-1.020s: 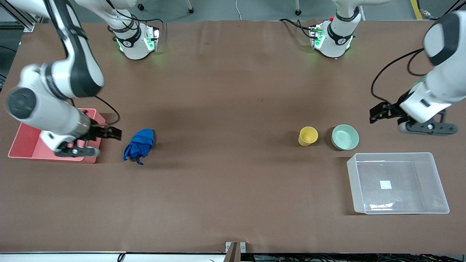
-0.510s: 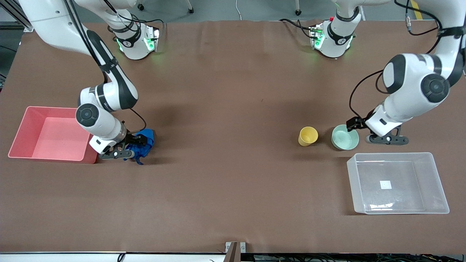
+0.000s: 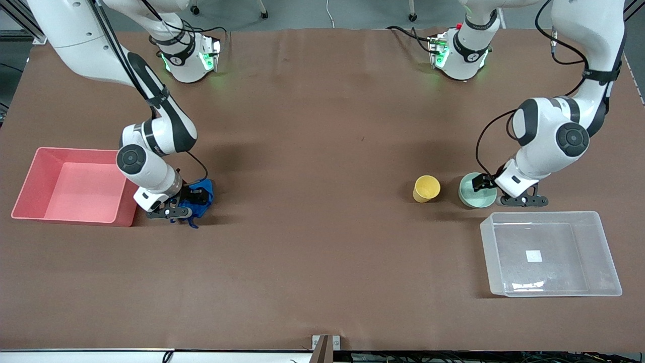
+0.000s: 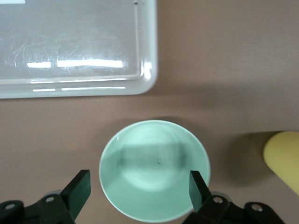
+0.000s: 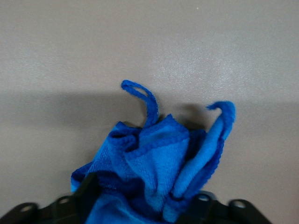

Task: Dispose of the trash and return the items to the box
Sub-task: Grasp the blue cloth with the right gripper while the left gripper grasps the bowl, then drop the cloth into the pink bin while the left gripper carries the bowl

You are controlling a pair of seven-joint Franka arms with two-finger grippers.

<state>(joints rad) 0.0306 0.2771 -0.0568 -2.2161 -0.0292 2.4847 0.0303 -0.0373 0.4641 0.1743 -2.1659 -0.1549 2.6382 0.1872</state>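
Observation:
The fingers of the robot's left gripper are on the inside and outside of the bowl's rim (image 4: 103, 185), so I expect the mint-green bowl (image 3: 474, 195) to hang off-centre from its pinched side when the robot lifts it.
The blue wad of cloth (image 3: 203, 193) lies on the table beside the pink bin. My right gripper (image 3: 188, 199) is down on it, open, with one finger on each side of the wad (image 5: 159, 163). The mint-green bowl (image 3: 470, 194) stands beside the yellow cup (image 3: 426, 188), both a little farther from the front camera than the clear box (image 3: 487, 233). My left gripper (image 3: 482, 185) is open at the bowl's rim. In the left wrist view one finger is over the inside of the bowl (image 4: 154, 163) and the other is outside its left rim. The cup's edge (image 4: 282, 156) and a box corner (image 4: 145, 70) show there too.
The pink bin (image 3: 30, 174) stands at the right arm's end of the table, touching distance from the wad. The clear box has a small white label (image 3: 533, 256) on its bottom. The brown table mat (image 3: 312, 201) stretches between the two groups.
The right gripper has come down onto the blue wad. The left gripper has moved from beside the bowl to over its rim. Nothing has been lifted.

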